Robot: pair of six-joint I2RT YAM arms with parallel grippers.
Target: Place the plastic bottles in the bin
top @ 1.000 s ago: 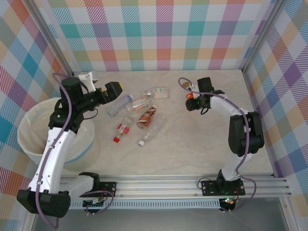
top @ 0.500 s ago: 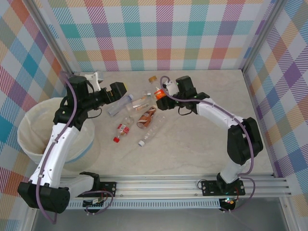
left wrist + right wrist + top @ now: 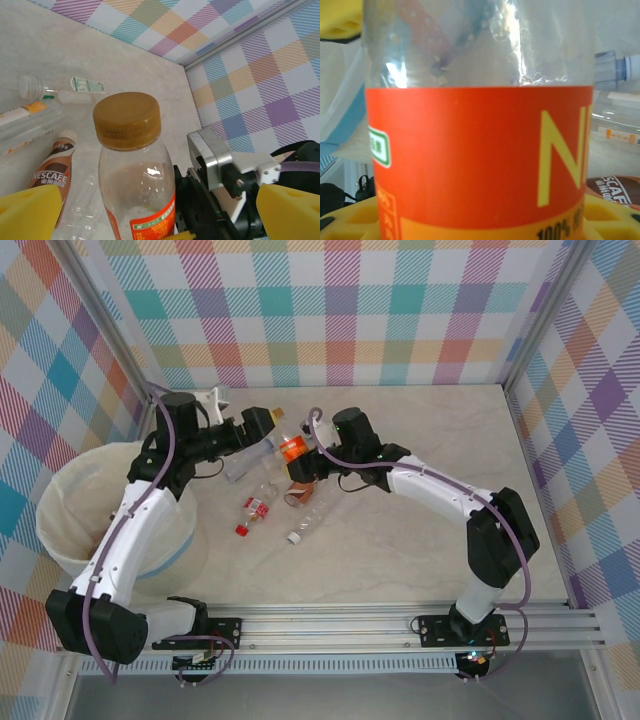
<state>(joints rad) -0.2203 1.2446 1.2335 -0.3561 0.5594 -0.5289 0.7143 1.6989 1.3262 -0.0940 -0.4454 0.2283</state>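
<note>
The orange-labelled bottle (image 3: pixel 293 448) is in my right gripper, far from the bin, so my left gripper should grab its end with the tan cap (image 3: pixel 278 415) and bring the bottle over.
My right gripper (image 3: pixel 303 462) is shut on an orange-labelled bottle (image 3: pixel 291 448) with a tan cap (image 3: pixel 127 120), holding it above the table. The label (image 3: pixel 470 155) sits close in front of the right wrist camera. My left gripper (image 3: pixel 262 430) is open, its yellow pads (image 3: pixel 27 212) standing wide on either side of that bottle without touching it. Several more bottles lie on the table: a brown Nescafe one (image 3: pixel 305 483), a red-capped one (image 3: pixel 258 508), a clear white-capped one (image 3: pixel 312 515). The bin (image 3: pixel 60 530), lined with a white bag, stands at the left.
A clear bottle with a green-and-white label (image 3: pixel 60 87) lies toward the back wall. Checked walls and metal posts close in the table (image 3: pixel 430 540) on three sides. The right half of the table is bare.
My right arm has swept left from the back right, carrying the orange-labelled bottle to the left gripper. The left gripper has shifted slightly right to meet it.
</note>
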